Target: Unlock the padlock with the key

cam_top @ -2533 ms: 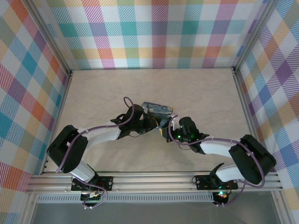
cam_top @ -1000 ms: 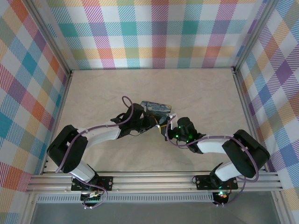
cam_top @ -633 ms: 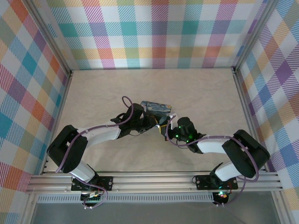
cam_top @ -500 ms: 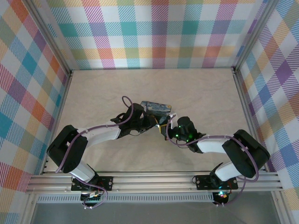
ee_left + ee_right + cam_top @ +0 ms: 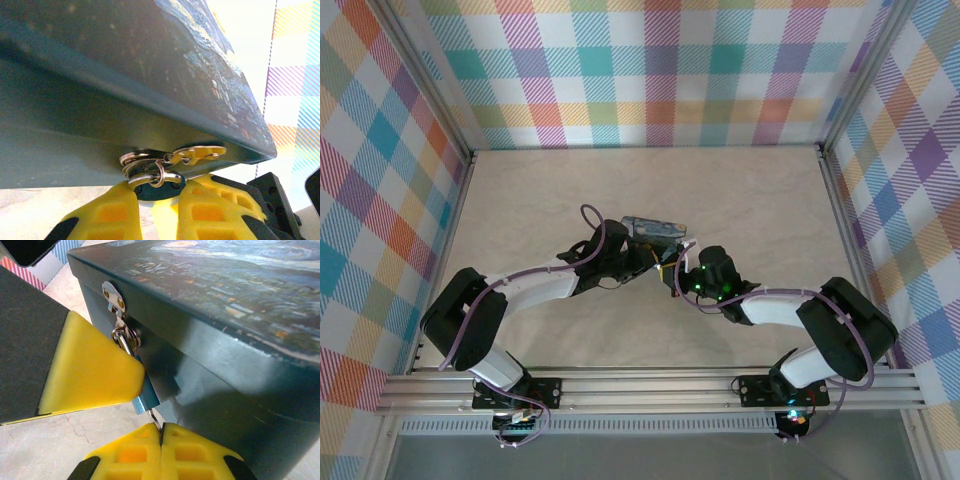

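Observation:
The tin tips up (image 5: 655,228) at its near side while my left gripper is on the padlock. Next, my left gripper opens and lets the tin settle flat, and then takes hold of the padlock (image 5: 147,396).
The small teal-blue padlock (image 5: 145,399) hangs by its silvery shackle (image 5: 150,178) from the hasp (image 5: 198,152) on the front of the Starry-Night tin (image 5: 655,231). My left gripper (image 5: 156,196) is shut on the padlock's body from both sides, and one of its yellow fingers (image 5: 90,375) covers most of the lock in the right wrist view. Just below, my right gripper (image 5: 161,430) is shut on the thin metal key (image 5: 156,418), whose tip meets the padlock's underside. From above, the left gripper (image 5: 653,262) and right gripper (image 5: 672,273) meet at the tin's near side.
The tin (image 5: 230,335) looms directly behind the lock, so its wall is close to both sets of fingers. It sits mid-table on the beige marbled tabletop (image 5: 750,200). Plaid walls enclose the workspace on three sides.
The right gripper has pushed left and forward toward the tin. The tin has tilted slightly in place and looks narrower from above. The left gripper still holds at the lock.

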{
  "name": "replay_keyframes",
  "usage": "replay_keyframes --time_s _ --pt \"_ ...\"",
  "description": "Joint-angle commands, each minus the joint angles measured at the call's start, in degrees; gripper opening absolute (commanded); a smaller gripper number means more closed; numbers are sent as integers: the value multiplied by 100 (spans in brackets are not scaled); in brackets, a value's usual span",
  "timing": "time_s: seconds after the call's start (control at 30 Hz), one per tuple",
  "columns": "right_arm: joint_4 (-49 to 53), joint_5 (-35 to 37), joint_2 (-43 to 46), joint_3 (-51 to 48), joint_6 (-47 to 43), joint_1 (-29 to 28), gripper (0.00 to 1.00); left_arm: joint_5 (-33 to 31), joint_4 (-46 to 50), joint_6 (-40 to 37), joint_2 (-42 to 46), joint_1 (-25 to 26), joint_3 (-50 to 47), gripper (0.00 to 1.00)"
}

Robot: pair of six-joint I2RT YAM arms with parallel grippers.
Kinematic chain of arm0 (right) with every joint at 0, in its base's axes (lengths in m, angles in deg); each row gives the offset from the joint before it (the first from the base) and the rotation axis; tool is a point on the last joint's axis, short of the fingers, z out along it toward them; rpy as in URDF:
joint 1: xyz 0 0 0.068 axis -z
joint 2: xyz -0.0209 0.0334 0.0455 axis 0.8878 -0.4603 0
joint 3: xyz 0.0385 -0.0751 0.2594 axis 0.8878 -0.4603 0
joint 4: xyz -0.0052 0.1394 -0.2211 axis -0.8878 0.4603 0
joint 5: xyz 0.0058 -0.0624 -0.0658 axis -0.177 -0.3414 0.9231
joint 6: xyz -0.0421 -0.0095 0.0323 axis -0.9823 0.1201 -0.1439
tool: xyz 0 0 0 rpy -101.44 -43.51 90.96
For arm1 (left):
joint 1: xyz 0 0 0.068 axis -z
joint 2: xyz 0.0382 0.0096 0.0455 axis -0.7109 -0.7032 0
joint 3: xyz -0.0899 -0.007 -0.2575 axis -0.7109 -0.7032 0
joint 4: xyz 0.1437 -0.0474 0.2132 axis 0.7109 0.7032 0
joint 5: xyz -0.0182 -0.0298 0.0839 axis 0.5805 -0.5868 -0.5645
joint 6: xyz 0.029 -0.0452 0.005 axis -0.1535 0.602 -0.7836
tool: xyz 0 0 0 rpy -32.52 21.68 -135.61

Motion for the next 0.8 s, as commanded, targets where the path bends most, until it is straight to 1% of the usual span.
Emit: replay_keyframes --time_s 0.0,0.23,0.5,0.67,0.77 --pt "-649 -135 78 311 65 -14 2 387 -90 -40 -138 224 86 12" --pt "-703 6 -48 -70 210 -14 2 283 -359 -119 -381 228 31 12" --pt "-1024 15 -358 -465 524 -16 1 402 -1017 82 -888 225 -131 12" --pt "-1147 -18 -571 -519 646 -17 1 428 -1199 132 -1062 231 -169 12" --pt "-1156 -38 -619 -510 714 -16 1 428 -1218 119 -1097 232 -180 15"
